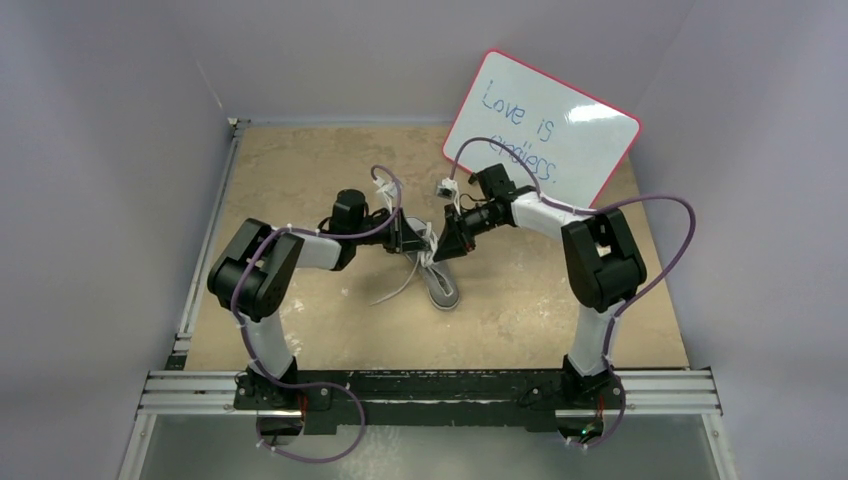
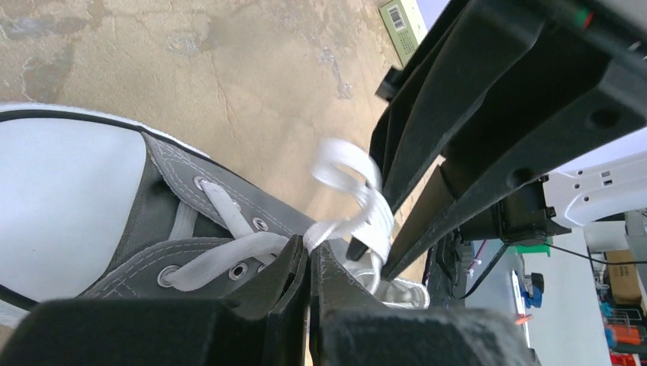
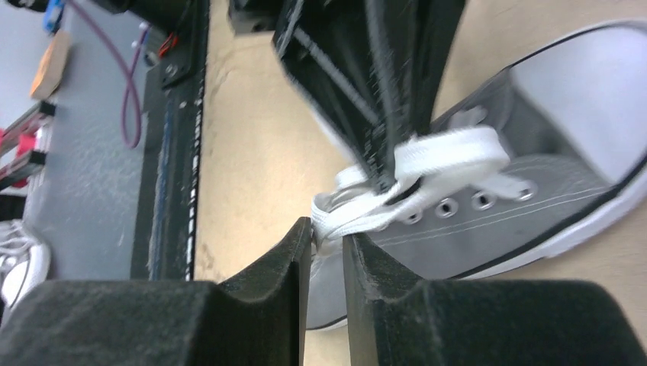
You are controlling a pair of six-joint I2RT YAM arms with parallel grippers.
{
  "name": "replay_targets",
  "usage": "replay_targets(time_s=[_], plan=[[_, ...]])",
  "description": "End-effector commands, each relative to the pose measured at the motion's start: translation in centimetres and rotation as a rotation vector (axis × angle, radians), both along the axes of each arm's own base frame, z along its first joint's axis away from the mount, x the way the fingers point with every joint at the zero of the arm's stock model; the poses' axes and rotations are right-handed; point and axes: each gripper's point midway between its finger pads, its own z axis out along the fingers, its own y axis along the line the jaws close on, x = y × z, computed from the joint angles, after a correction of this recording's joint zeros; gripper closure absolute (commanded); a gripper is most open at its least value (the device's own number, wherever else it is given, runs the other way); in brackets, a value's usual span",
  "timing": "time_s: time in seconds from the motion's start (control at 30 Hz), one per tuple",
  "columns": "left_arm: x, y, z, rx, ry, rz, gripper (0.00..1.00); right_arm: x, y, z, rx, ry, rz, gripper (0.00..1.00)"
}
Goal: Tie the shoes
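A folded piece of lace [image 3: 336, 216] is pinched in my right gripper next to my left gripper, so I should open my right gripper and grab the lace by its tip.
The grey canvas sneaker [image 1: 441, 287] with white sole lies mid-table, toe toward the far edge. Both grippers meet just above its laces. My left gripper [image 1: 424, 241] is shut on a white lace [image 2: 347, 221], pinched at its tips [image 2: 313, 245] over the eyelets of the shoe [image 2: 152, 210]. My right gripper [image 1: 446, 247] is opening on another strand of lace [image 3: 397, 200] at its tips [image 3: 327, 235], above the shoe [image 3: 526, 206]. A curled loop of lace [image 2: 347, 171] stands between the two grippers. One lace end [image 1: 395, 288] trails left on the table.
A whiteboard with a pink rim [image 1: 540, 125] leans at the back right, with handwriting on it. The other gripper's black fingers fill the right of the left wrist view [image 2: 473, 137] and the top of the right wrist view [image 3: 366, 69]. The black base rail [image 1: 430, 390] runs along the near edge.
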Motion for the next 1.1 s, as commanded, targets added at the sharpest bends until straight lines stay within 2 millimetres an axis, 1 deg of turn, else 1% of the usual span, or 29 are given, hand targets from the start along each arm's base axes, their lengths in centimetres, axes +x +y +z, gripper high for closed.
replay_targets(time_s=[0.0, 0.03, 0.1, 0.17, 0.27, 0.3, 0.37, 0.43, 0.47, 0.53, 0.6, 0.67, 0.73, 0.77, 0.93, 1.07], plan=[[0.9, 0.0, 0.5, -0.001, -0.063, 0.003, 1.0, 3.3, 1.2, 2.0, 0.016, -0.054, -0.096, 0.76], [0.8, 0.1, 0.4, 0.003, -0.06, 0.003, 1.0, 3.3, 1.2, 2.3, 0.018, -0.055, -0.102, 0.74], [0.8, 0.2, 0.1, 0.012, -0.057, 0.004, 1.0, 3.5, 0.9, 3.1, 0.008, -0.061, -0.132, 0.66], [0.8, 0.2, 0.0, 0.02, -0.056, 0.005, 1.0, 3.7, 0.5, 3.6, -0.017, -0.072, -0.175, 0.55], [0.8, 0.2, -0.1, 0.024, -0.055, 0.002, 1.0, 4.1, -1.0, 3.6, -0.104, -0.097, -0.267, 0.44], [0.8, 0.2, -0.1, 0.024, -0.054, 0.0, 1.0, 4.3, -1.8, 3.3, -0.149, -0.123, -0.304, 0.43], [0.7, 0.2, 0.0, 0.024, -0.057, -0.003, 1.0, 4.4, -3.1, 3.8, -0.197, -0.225, -0.32, 0.42], [0.7, 0.2, 0.0, 0.025, -0.06, -0.004, 1.0, 4.7, -3.7, 5.0, -0.186, -0.381, -0.293, 0.41], [0.6, 0.2, 0.1, 0.024, -0.062, -0.005, 1.0, 4.8, -3.3, 6.2, -0.148, -0.482, -0.252, 0.41], [0.6, 0.3, 0.2, 0.024, -0.065, -0.004, 1.0, 3.8, -1.6, 7.7, -0.094, -0.711, -0.112, 0.4], [0.7, 0.2, 0.3, 0.022, -0.068, -0.004, 1.0, 2.6, 0.3, 7.9, -0.08, -0.91, 0.05, 0.38], [0.7, 0.2, 0.3, 0.019, -0.064, -0.004, 1.0, 1.7, 1.8, 7.5, -0.085, -0.972, 0.188, 0.38], [0.6, 0.2, 0.2, 0.019, -0.059, -0.007, 1.0, 1.1, 2.6, 6.3, -0.119, -0.954, 0.309, 0.41], [0.6, 0.2, 0.2, 0.018, -0.061, -0.008, 1.0, 0.9, 3.0, 5.4, -0.139, -0.94, 0.353, 0.43], [0.6, 0.2, 0.3, 0.018, -0.068, -0.009, 1.0, 1.0, 4.3, 3.9, -0.169, -0.993, 0.391, 0.45], [0.6, 0.2, 0.5, 0.019, -0.076, -0.011, 1.0, 0.3, 3.5, 2.1, -0.236, -0.951, 0.473, 0.49]])
